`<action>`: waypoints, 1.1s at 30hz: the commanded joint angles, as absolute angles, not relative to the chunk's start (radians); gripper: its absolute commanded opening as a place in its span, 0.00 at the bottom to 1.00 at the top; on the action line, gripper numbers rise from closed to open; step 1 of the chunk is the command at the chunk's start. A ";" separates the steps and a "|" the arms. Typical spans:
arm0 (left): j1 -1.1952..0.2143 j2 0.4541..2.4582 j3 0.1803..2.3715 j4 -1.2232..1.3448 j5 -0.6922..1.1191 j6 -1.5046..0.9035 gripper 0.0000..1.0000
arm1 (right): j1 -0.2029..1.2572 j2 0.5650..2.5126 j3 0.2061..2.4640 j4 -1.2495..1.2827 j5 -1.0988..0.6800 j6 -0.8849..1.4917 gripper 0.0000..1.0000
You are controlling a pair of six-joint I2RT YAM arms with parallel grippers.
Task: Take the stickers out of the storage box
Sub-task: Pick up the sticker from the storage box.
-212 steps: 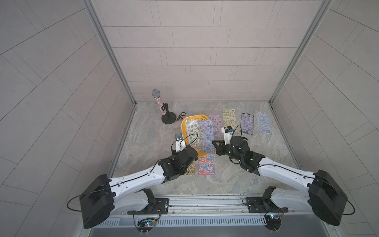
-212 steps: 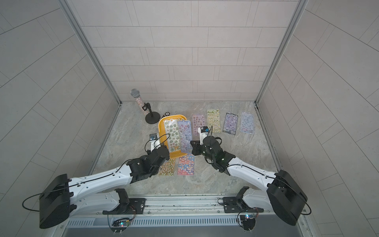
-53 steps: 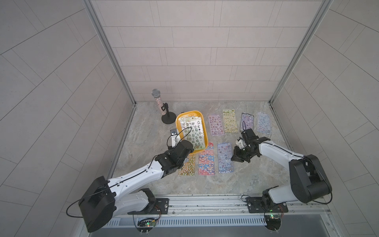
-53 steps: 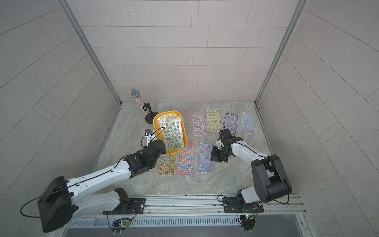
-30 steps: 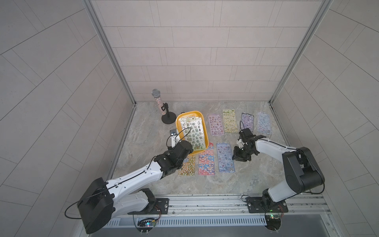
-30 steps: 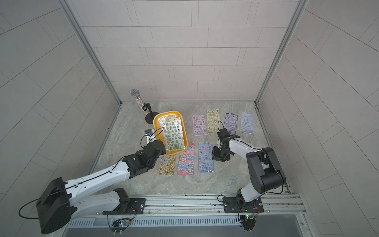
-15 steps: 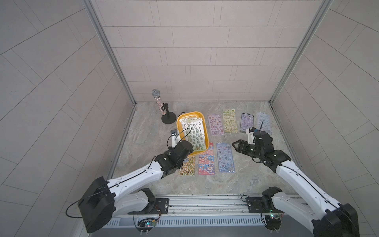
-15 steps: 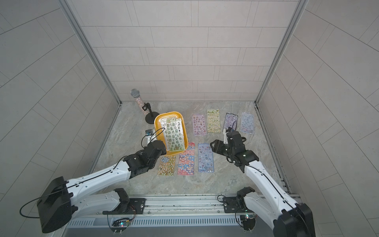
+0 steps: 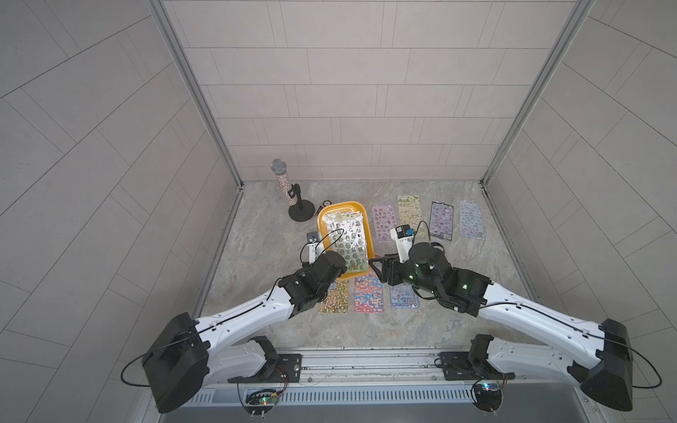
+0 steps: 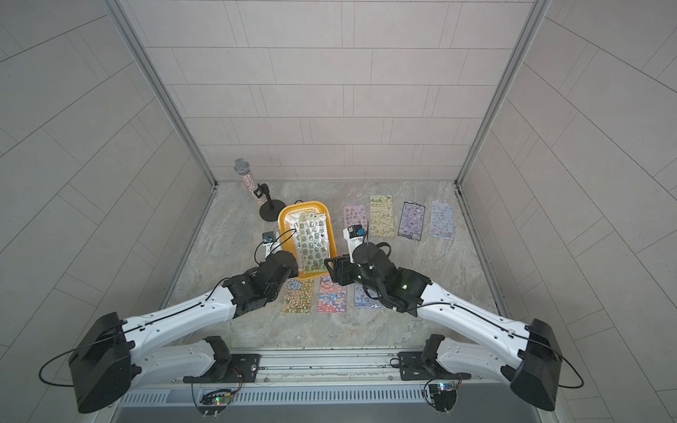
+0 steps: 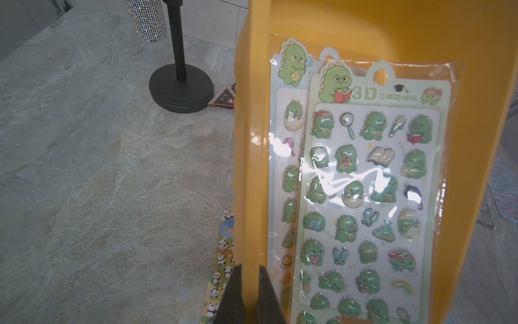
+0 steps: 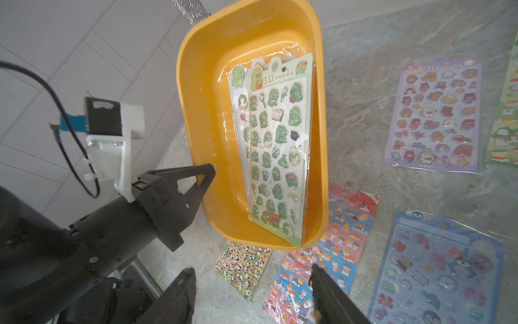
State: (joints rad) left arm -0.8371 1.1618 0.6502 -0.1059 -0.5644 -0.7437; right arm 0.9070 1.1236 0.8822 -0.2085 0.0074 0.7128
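The upper green dinosaur sticker's long edge (image 12: 309, 129) is leaning up on the storage box's side, so my right gripper should keep going in until its fingers are on both sides of that edge (image 12: 303, 221).
The yellow storage box (image 9: 322, 227) is tipped up on its side, and my left gripper (image 11: 249, 268) is shut on its rim (image 12: 190, 112). Two green dinosaur stickers (image 11: 372, 182) in clear sleeves lie overlapped inside it, leaning on the lower wall (image 12: 276, 140). My right gripper (image 12: 252, 270) is open and empty, hovering just off the box's near end (image 10: 331, 267). It is above the panda stickers (image 12: 244, 261) and the red cat sheet (image 12: 325, 266) on the table. Beside these lies a blue penguin sheet (image 12: 437, 269).
Several more sticker sheets lie in a row at the back right: pink (image 9: 384, 223), yellow-green (image 9: 410, 214), purple (image 9: 441, 219), pale blue (image 9: 471, 219). A glittery microphone (image 9: 285, 183) on a black stand (image 9: 301, 212) stands behind the box, with a dark triangle badge (image 11: 222, 98) by it.
My right gripper has let go of the blue sheet, opened, and swung from the table's right part back to the box's near end. The left arm keeps the box tilted.
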 commanded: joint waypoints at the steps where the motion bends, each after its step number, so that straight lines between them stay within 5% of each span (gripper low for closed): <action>1: -0.831 1.163 0.661 -0.084 -0.574 -0.746 0.00 | 0.919 1.204 0.952 -0.270 0.074 0.711 0.69; 33: -0.832 1.148 0.660 -0.087 -0.542 -0.756 0.00 | 0.880 1.555 1.128 -0.316 0.109 0.683 0.74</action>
State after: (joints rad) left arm -0.8371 1.1618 0.6502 -0.1059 -0.5350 -0.7444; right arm 0.8799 1.5524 1.1072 -0.2916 0.0772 0.6975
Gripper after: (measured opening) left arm 0.121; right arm 0.741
